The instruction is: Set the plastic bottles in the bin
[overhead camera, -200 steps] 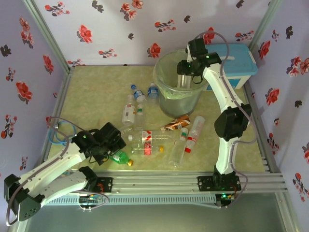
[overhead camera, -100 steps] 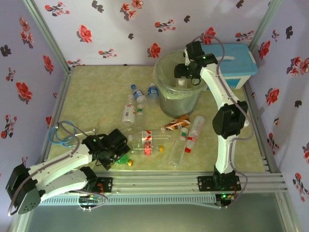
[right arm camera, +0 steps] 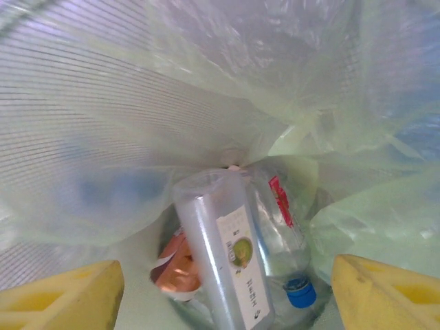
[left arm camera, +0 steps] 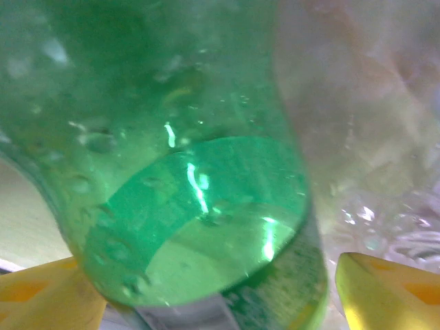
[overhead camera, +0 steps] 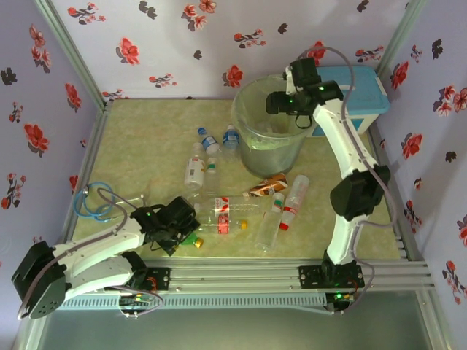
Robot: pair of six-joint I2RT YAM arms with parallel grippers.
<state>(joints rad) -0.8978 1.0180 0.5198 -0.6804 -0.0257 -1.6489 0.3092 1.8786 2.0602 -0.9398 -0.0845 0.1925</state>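
Observation:
I keep my empty right gripper moving toward the handover and close it on that end, as my left gripper's fingers are clear of the green bottle's bottom end (left arm camera: pixel 144 51).
A green bottle (left arm camera: pixel 185 158) lies between my left gripper's (left arm camera: pixel 220 302) yellow fingertips (left arm camera: pixel 388 295); the jaws stand open around it, with a gap on the right side. From above, that green bottle (overhead camera: pixel 188 237) lies near the front edge under the left gripper (overhead camera: pixel 180 226). My right gripper (overhead camera: pixel 281 102) hangs open over the bin (overhead camera: pixel 252 146), holding nothing. Inside the bin (right arm camera: pixel 103 137) lie a clear bottle with a white label (right arm camera: pixel 223 261), one with a red label and blue cap (right arm camera: pixel 285 227) and a brown-orange one (right arm camera: pixel 177 269). Several more bottles (overhead camera: pixel 222 217) are scattered on the table.
A white box with a light-blue lid (overhead camera: pixel 361 91) stands behind the bin at the right. A coil of blue cable (overhead camera: pixel 95 203) lies at the left edge. Bottles (overhead camera: pixel 206 140) cluster left of the bin, and others (overhead camera: pixel 295 193) lie in front of it.
The right gripper has let go of the clear white-labelled bottle, which now lies in the bin, and has pulled back up and right. The left gripper has slid right around the green bottle.

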